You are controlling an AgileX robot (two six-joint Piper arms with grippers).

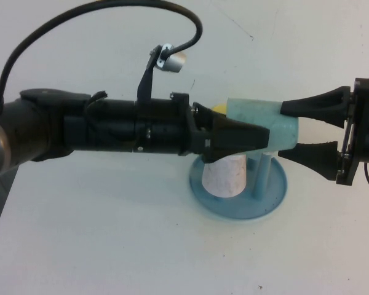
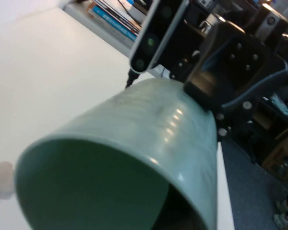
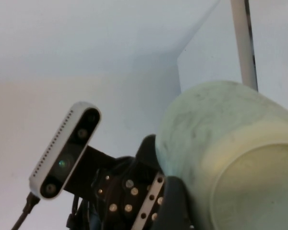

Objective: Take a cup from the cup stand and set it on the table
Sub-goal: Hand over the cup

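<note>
The robot's right gripper has its fingers on both sides of the mint-green cup's base (image 1: 289,126), so it should back away before the left gripper lowers the cup to the table (image 1: 138,220) with its opening up.
The mint-green cup (image 1: 258,117) lies on its side in the air above the blue cup stand (image 1: 234,212). My left gripper (image 1: 259,136) reaches in from the left and is shut on the cup's rim. In the left wrist view the cup's open mouth (image 2: 101,187) fills the lower left. My right gripper (image 1: 283,131) comes in from the right and is open, one finger on each side of the cup's base end. The right wrist view shows the cup's bottom (image 3: 249,191) close up, with a left finger (image 3: 175,206) against its side. The white table (image 1: 111,233) lies below.
A pinkish-white cup (image 1: 224,175) sits upside down on the stand beside a bare blue peg (image 1: 262,175). Something yellow (image 1: 219,109) shows behind the left gripper. The left arm's cable (image 1: 111,9) loops over the table. The table's edge (image 1: 0,209) runs along the near left.
</note>
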